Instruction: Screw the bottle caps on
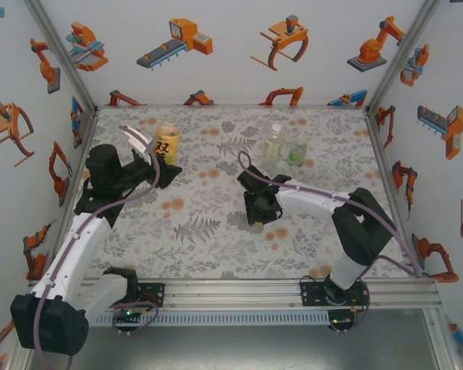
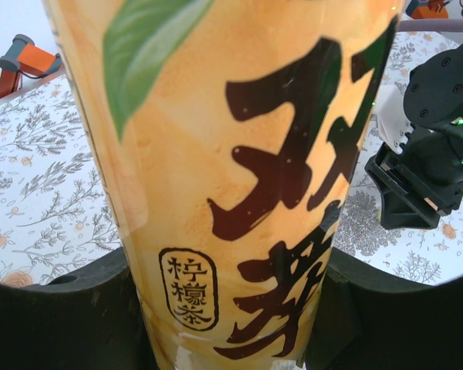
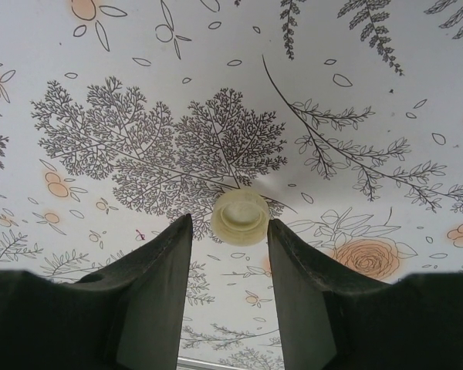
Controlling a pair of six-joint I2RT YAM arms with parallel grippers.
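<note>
My right gripper needs to turn the cap over first, because the pale yellow cap's opening (image 3: 241, 211) faces up. Then it should grab the cap by its side (image 3: 241, 237) to screw it on.
My left gripper (image 1: 163, 159) (image 2: 231, 327) is shut on the lower body of the amber bottle (image 1: 167, 140) (image 2: 239, 154), which stands upright at the back left with its yellow label facing the wrist camera. A pale yellow cap (image 3: 241, 217) (image 1: 258, 227) lies on the floral table. My right gripper (image 3: 229, 223) (image 1: 258, 216) points down at it and is open, its fingertips on either side of the cap's near edge. The cap sits close to the right fingertip (image 3: 282, 235), with a gap on the left. The pale yellowish bottle (image 1: 273, 142) and the green bottle (image 1: 297, 151) stand side by side at the back.
The right arm (image 2: 428, 154) shows to the right of the amber bottle in the left wrist view. White walls with robot prints and metal frame posts (image 1: 62, 46) close in the table (image 1: 201, 247) on three sides. A rail (image 1: 231, 289) runs along the near edge.
</note>
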